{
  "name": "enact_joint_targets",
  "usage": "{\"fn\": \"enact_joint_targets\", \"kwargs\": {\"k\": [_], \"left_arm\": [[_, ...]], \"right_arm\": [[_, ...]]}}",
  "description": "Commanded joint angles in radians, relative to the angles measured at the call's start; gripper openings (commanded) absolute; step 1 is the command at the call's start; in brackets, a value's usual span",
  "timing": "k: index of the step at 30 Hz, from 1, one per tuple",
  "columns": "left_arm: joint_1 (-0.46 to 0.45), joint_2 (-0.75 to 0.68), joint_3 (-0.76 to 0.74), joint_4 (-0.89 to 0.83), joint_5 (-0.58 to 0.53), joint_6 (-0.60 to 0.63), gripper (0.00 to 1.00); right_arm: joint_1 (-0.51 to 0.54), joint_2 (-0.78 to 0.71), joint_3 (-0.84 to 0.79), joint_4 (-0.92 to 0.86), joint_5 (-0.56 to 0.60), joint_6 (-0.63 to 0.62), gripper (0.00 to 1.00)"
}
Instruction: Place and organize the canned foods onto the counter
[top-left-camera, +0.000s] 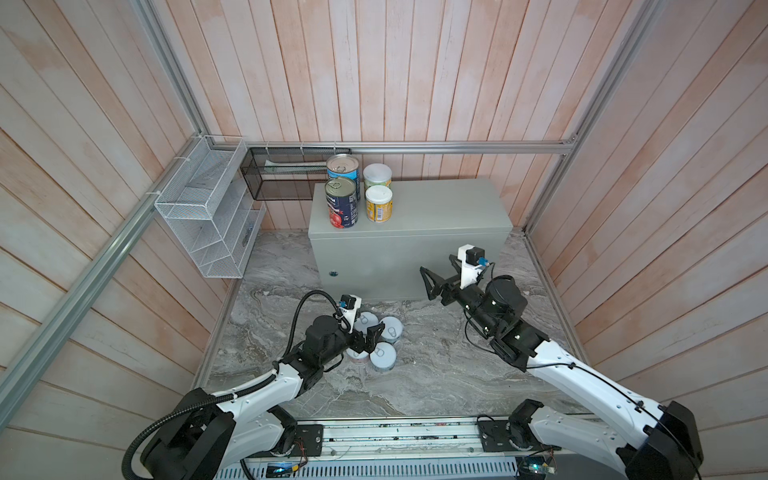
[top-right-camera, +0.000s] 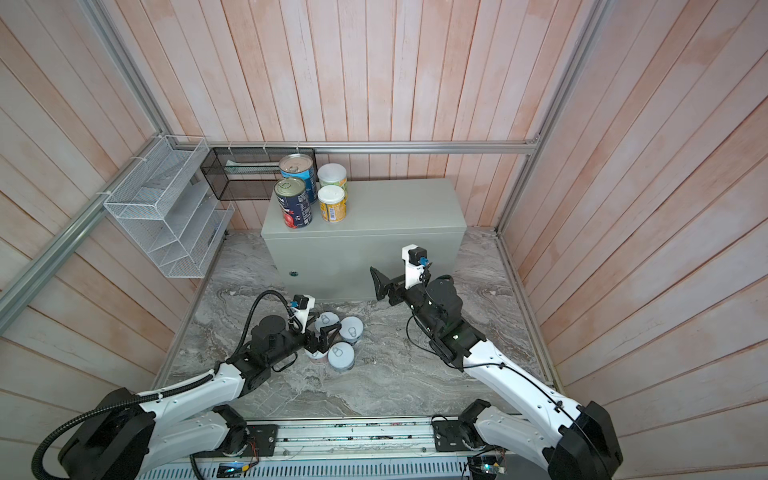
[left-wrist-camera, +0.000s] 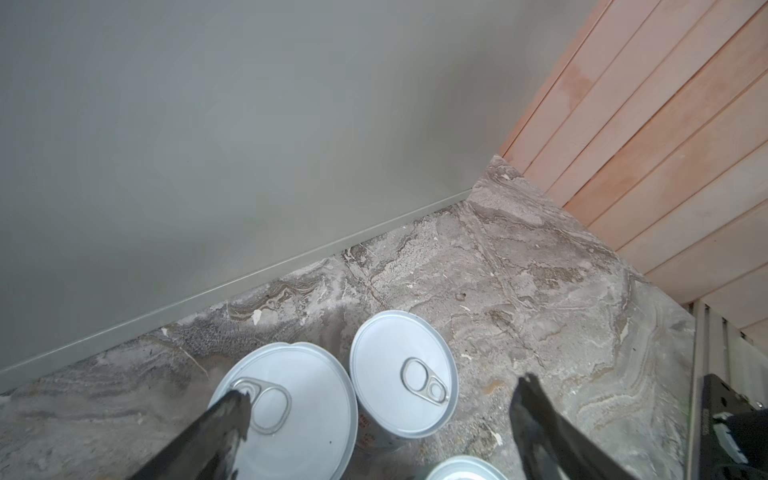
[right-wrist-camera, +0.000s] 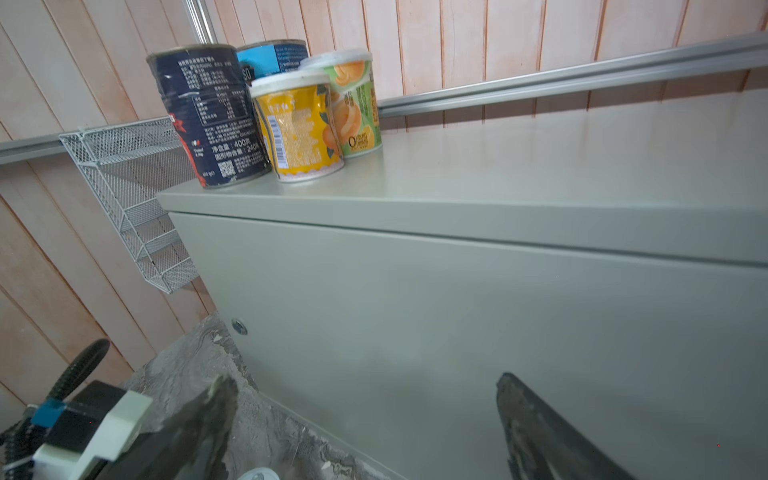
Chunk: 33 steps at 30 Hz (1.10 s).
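Note:
Two (left-wrist-camera: 353, 388) touching lids are within the span of my left gripper's open fingers, so next my left gripper moves over the smaller can at the cluster's edge (left-wrist-camera: 404, 373) and closes around that can alone.
Four of the canned foods stand at the left end of the grey counter (top-left-camera: 440, 208): a navy tomato can (top-left-camera: 341, 202), a light blue can (top-left-camera: 343, 168), a yellow white-lidded can (top-left-camera: 378, 203) and a green one (top-left-camera: 377, 176). Several short pull-tab cans (top-left-camera: 391, 329) cluster on the marble in front of the counter. My left gripper (top-left-camera: 372, 336) hovers open just above this cluster; in the left wrist view its fingertips straddle two lids (left-wrist-camera: 299, 415) (left-wrist-camera: 403, 374). My right gripper (top-left-camera: 428, 284) is open and empty, facing the counter's front (right-wrist-camera: 457, 332).
A white wire basket (top-left-camera: 208, 208) hangs on the left wall. A black mesh basket (top-left-camera: 286, 174) hangs behind the counter's left end. Grey marble surface (top-left-camera: 436, 374) lies in front of the counter, and wooden walls close in on three sides.

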<state>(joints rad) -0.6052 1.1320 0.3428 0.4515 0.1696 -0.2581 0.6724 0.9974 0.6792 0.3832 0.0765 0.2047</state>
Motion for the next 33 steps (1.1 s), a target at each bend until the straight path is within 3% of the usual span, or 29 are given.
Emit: {"fn": "enact_joint_targets", "kwargs": {"k": [1, 8, 12, 21, 27, 33], "left_arm": [[-0.005, -0.006, 0.032, -0.030, -0.023, -0.002, 1.00], [-0.016, -0.029, 0.069, -0.105, -0.045, 0.008, 1.00], [-0.079, -0.038, 0.145, -0.281, -0.138, 0.056, 1.00], [-0.094, 0.029, 0.366, -0.687, -0.136, -0.086, 1.00], [-0.095, 0.057, 0.417, -0.759, -0.107, -0.130, 1.00], [-0.097, 0.123, 0.438, -0.727, -0.035, -0.166, 1.00]], "right_arm": [[-0.003, -0.085, -0.102, -0.018, 0.048, 0.074, 0.98], [-0.004, -0.232, -0.291, 0.035, 0.102, 0.095, 0.98], [-0.003, -0.241, -0.324, 0.053, 0.057, 0.057, 0.98], [-0.003, -0.246, -0.433, 0.225, 0.060, 0.043, 0.98], [-0.003, -0.253, -0.492, 0.273, 0.065, 0.062, 0.98], [-0.002, -0.321, -0.579, 0.359, 0.108, 0.121, 0.98]]}}
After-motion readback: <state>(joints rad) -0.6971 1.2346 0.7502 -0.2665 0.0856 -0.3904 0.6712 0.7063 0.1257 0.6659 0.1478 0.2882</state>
